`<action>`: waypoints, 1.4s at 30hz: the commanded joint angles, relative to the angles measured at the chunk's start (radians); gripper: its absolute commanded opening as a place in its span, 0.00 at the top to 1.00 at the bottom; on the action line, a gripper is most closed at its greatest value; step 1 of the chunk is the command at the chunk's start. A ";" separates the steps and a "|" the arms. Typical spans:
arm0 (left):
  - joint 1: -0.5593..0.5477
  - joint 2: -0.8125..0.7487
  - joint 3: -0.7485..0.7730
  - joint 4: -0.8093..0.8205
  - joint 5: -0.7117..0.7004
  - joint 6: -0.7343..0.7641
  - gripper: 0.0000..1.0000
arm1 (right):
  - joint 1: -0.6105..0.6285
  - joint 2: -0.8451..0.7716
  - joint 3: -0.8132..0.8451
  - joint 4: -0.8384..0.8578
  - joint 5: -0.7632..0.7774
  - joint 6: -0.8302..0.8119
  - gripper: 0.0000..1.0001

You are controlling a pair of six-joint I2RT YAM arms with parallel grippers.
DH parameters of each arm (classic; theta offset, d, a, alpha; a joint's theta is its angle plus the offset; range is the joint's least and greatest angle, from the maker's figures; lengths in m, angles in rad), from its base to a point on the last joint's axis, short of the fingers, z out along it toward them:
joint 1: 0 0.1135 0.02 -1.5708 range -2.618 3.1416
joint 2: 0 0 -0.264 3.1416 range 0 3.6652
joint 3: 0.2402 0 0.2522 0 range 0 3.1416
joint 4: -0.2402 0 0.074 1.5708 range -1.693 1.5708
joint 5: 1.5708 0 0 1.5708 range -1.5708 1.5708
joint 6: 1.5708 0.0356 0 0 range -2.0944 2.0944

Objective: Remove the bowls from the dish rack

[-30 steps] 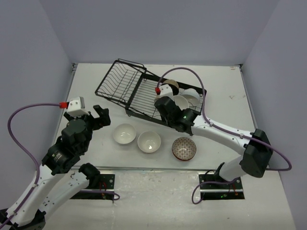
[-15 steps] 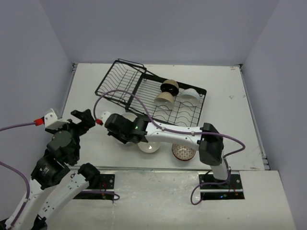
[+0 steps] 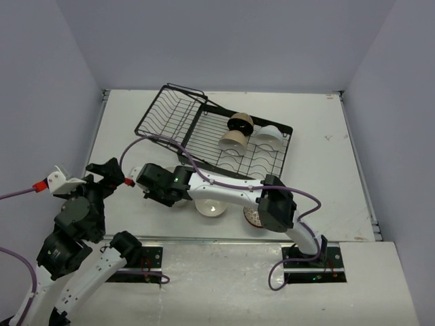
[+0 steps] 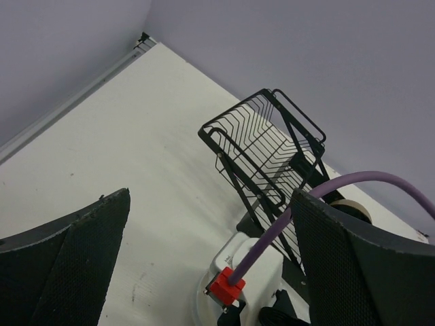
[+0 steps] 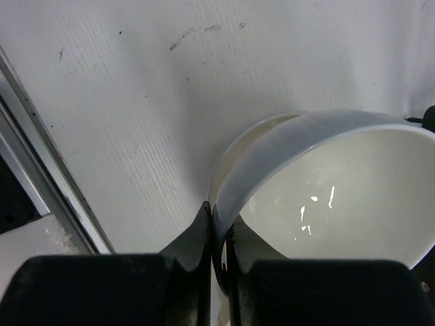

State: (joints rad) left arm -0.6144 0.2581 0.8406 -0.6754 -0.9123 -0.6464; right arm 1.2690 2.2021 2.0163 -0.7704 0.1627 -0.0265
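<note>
The held white bowl (image 5: 326,190) slants over the lower white bowl, so my right gripper should open, take the held bowl's rim (image 5: 234,202) anew and settle it level.
My right gripper (image 5: 219,227) is shut on the rim of a white bowl (image 5: 333,183), holding it tilted just above a second white bowl whose rim (image 5: 253,133) shows underneath. In the top view this gripper (image 3: 152,185) is at the table's front left, partly hiding the held bowl and the one below it. The black wire dish rack (image 3: 178,119) holds a dark bowl (image 3: 240,122), a beige bowl (image 3: 232,140) and a white bowl (image 3: 269,134). A white bowl (image 3: 211,202) and a patterned bowl (image 3: 253,216) sit on the table. My left gripper (image 3: 109,172) is open and empty, left of the right gripper.
The left wrist view looks between its open fingers (image 4: 75,251) at the right wrist's white camera housing (image 4: 253,268), its purple cable (image 4: 326,193) and the dish rack (image 4: 262,139). The table's front metal edge (image 5: 30,159) runs close to the held bowl.
My right arm has swung from the rack to the front left of the table carrying a white bowl. My left arm has pulled back to the left, still open.
</note>
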 commanded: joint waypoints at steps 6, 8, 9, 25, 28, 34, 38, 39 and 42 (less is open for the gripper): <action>0.004 -0.029 0.005 0.028 -0.023 -0.018 0.00 | -0.003 0.053 0.074 -0.053 -0.017 -0.046 0.96; 0.004 -0.034 0.002 0.030 -0.025 -0.018 0.00 | -0.008 0.062 0.078 -0.067 -0.025 -0.049 0.96; 0.004 -0.034 0.002 0.031 -0.025 -0.018 0.00 | -0.008 0.065 0.081 -0.070 -0.025 -0.050 0.95; 0.005 -0.031 -0.005 0.046 -0.007 -0.001 0.00 | -0.010 0.091 0.133 -0.204 0.046 -0.066 0.80; 0.004 -0.030 -0.006 0.050 -0.002 0.002 0.00 | -0.008 0.087 0.127 -0.210 0.049 -0.069 0.75; 0.004 -0.026 -0.006 0.051 0.003 0.005 0.00 | -0.010 0.096 0.121 -0.217 0.043 -0.072 0.67; 0.005 -0.022 -0.009 0.059 0.009 0.011 0.00 | -0.010 0.085 0.119 -0.222 0.040 -0.062 0.60; 0.004 -0.023 -0.009 0.060 0.010 0.014 0.00 | -0.008 0.079 0.119 -0.222 0.038 -0.059 0.60; 0.004 -0.020 -0.012 0.068 0.018 0.022 0.00 | -0.010 0.041 0.104 -0.198 0.017 -0.049 0.61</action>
State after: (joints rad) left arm -0.6144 0.2306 0.8371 -0.6544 -0.8928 -0.6426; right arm 1.2617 2.3196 2.1193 -0.9730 0.1905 -0.0719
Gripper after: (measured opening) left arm 1.000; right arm 0.393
